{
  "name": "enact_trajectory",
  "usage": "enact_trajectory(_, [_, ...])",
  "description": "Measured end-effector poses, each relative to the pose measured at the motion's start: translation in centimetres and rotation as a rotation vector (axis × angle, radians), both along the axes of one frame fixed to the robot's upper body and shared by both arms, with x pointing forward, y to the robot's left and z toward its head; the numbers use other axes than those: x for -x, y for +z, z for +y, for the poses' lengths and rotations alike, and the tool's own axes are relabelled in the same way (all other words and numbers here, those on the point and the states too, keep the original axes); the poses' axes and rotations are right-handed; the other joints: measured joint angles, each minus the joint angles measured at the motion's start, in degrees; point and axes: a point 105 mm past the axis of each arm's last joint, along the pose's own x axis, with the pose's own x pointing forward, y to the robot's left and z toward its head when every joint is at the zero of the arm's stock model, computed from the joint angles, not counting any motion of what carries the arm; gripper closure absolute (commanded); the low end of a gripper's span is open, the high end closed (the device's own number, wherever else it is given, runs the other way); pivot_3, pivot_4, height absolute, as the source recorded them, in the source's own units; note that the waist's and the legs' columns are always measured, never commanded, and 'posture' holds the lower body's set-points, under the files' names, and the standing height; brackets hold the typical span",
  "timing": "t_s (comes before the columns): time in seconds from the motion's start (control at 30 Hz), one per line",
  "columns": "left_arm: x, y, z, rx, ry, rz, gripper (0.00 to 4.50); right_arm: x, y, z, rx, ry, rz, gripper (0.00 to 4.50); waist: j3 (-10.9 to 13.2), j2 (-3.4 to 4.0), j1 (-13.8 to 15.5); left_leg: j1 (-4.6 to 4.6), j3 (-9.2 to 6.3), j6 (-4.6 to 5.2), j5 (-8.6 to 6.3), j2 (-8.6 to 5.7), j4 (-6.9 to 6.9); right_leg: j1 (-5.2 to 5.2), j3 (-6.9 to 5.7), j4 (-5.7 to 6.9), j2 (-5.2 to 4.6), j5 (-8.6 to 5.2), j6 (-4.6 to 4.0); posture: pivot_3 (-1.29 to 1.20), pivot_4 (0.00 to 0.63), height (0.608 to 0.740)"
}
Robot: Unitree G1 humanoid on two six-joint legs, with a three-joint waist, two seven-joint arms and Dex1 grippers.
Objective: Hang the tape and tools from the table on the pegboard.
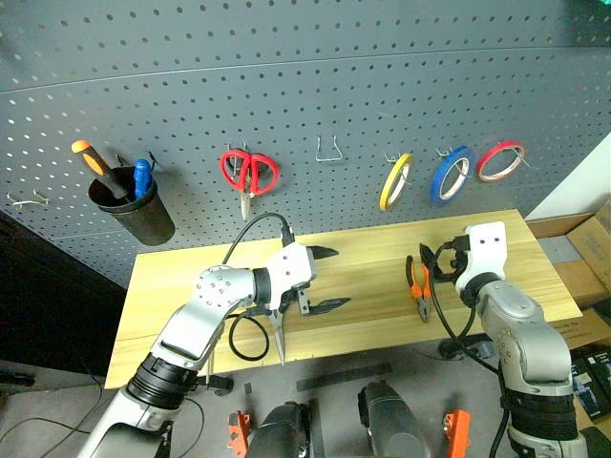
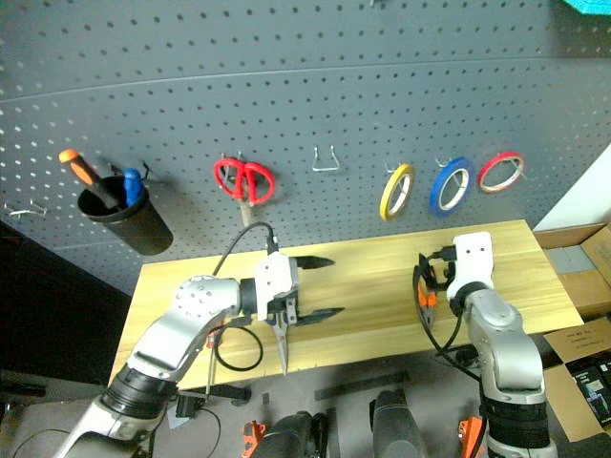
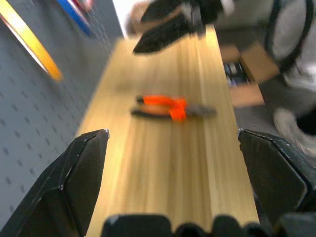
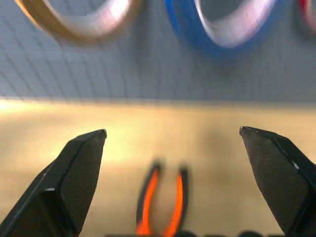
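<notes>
My right gripper keeps going down until its fingers reach the pliers' joint (image 1: 420,297), then close, as the pliers' handles (image 1: 412,277) point to the pegboard, halfway between the open fingers.
The blue tape (image 1: 452,175) hangs on a pegboard (image 1: 315,86) hook between a yellow ring and a red ring. Orange-and-black pliers (image 1: 417,286) lie on the wooden table (image 1: 382,320), right of centre. My right gripper (image 4: 173,133) is open just above and behind them, facing the pegboard. My left gripper (image 1: 329,280) is open over the table's middle, pointing toward the pliers (image 3: 168,107). Steel scissor blades (image 1: 279,339) stick out below my left wrist toward the front edge; their handles are hidden.
A black cup (image 1: 134,205) on the pegboard holds an orange-handled screwdriver (image 1: 94,162) and a blue-handled item. Red-handled scissors (image 1: 248,172), a bare metal hook (image 1: 330,151), the yellow ring (image 1: 395,181) and the red ring (image 1: 500,160) hang there. Cardboard boxes (image 1: 573,248) stand right of the table.
</notes>
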Motion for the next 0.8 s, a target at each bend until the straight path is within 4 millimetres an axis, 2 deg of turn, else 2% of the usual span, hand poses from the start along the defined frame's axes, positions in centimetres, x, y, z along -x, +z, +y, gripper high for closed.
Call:
enact_trajectory(0.1, [-0.2, -0.9, 0.6, -0.034, -0.007, 0.020, 0.00, -0.2, -1.6, 0.3, -0.030, -0.026, 0.135, 0.02, 0.00, 0.00, 0.00, -0.02, 0.03, 0.00, 0.01, 0.01, 0.00, -0.04, -0.01, 0.00, 0.00, 0.06, -0.01, -0.32, 0.215, 0.740])
enact_trajectory(0.2, [-0.3, -1.1, 0.9, -0.053, -0.024, 0.036, 0.00, -1.3, -2.6, 0.7, -0.040, -0.020, 0.204, 0.02, 0.00, 0.00, -0.18, -0.02, 0.08, 0.00, 0.01, 0.01, 0.01, -0.04, -0.02, -0.02, -0.01, 0.07, 0.01, -0.31, 0.213, 0.740])
enact_trajectory(0.33, [-0.3, -1.4, 1.6, -0.089, -0.030, 0.047, 0.00, -1.8, -4.8, 1.1, -0.045, -0.004, 0.299, 0.02, 0.00, 0.00, -0.66, -0.08, 0.10, 0.01, 0.00, 0.03, -0.03, -0.10, -0.06, -0.06, -0.02, 0.07, 0.01, -0.29, 0.211, 0.740])
enact_trajectory(0.63, [-0.3, -1.8, 2.1, -0.110, -0.020, 0.055, 0.00, -2.3, -8.4, 1.0, -0.031, -0.009, 0.398, 0.02, 0.00, 0.00, -1.48, -0.11, 0.13, 0.03, -0.01, 0.03, 0.02, -0.11, -0.08, -0.01, -0.04, 0.08, 0.01, -0.28, 0.211, 0.740])
enact_trajectory(0.8, [-0.3, -1.8, 2.1, -0.111, -0.019, 0.055, 0.00, -2.8, -9.1, 1.4, -0.045, 0.009, 0.416, 0.02, 0.00, 0.00, -1.66, -0.10, 0.16, 0.03, -0.01, 0.03, 0.06, -0.11, -0.07, 0.01, -0.04, 0.09, 0.03, -0.29, 0.210, 0.740])
